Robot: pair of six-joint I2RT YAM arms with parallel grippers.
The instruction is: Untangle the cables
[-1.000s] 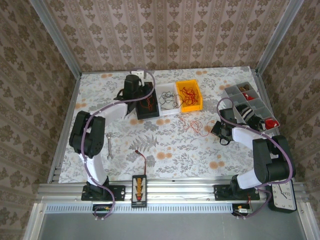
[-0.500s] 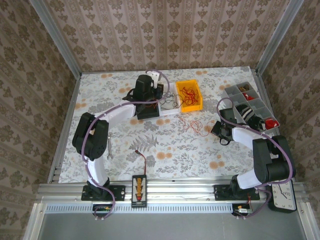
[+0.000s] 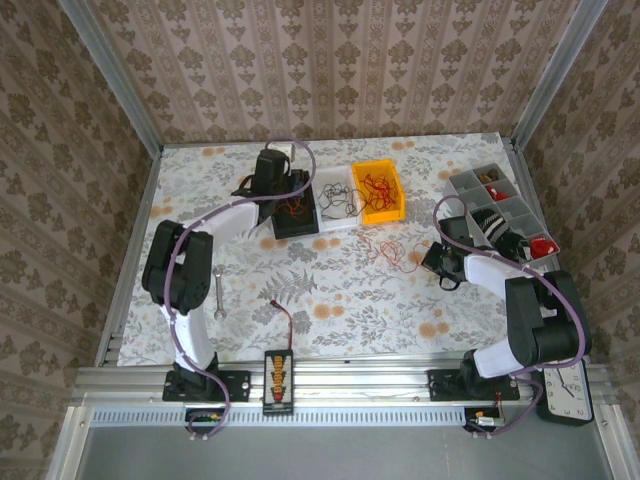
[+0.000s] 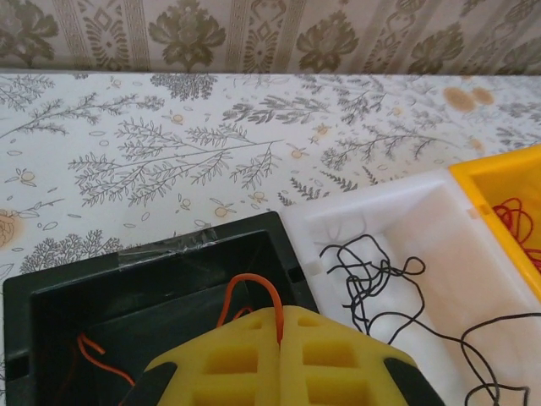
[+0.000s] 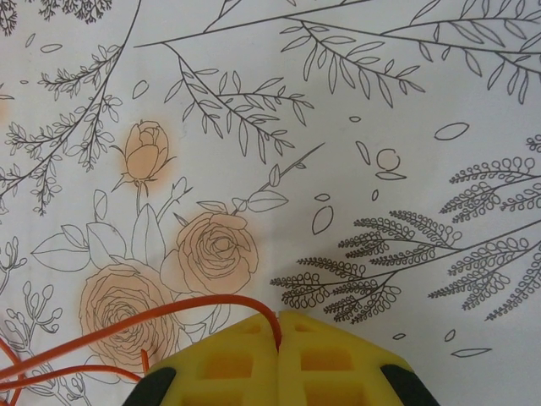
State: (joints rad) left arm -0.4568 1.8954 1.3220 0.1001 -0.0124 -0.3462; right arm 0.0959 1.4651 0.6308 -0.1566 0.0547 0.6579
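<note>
One piece of cable at the edge (image 5: 221, 300) of the orange loops is in my right gripper, so next the gripper opens, grabs their middle (image 3: 386, 250) and brings the loops to the black tray.
The loose cables (image 3: 391, 250), thin red and orange loops, lie on the flowered table right of centre. My right gripper (image 5: 277, 328) is shut on one orange strand (image 5: 144, 315) that runs off to the left; in the top view this gripper (image 3: 437, 263) sits low, just right of the tangle. My left gripper (image 4: 280, 320) is shut on an orange wire (image 4: 254, 281) arching up out of the black tray (image 4: 169, 271). From above, the left gripper (image 3: 278, 190) hangs over that black tray (image 3: 296, 228).
A white tray (image 3: 322, 182) with black wires and a yellow tray (image 3: 399, 190) with red wires stand right of the black one. A grey compartment box (image 3: 500, 210) is at the far right. A wrench (image 3: 218, 294), a red-and-black lead (image 3: 285, 315) and a connector board (image 3: 278, 381) lie near the front.
The left arm swung right towards the white tray, then came back left over the black tray. The right arm has not moved.
</note>
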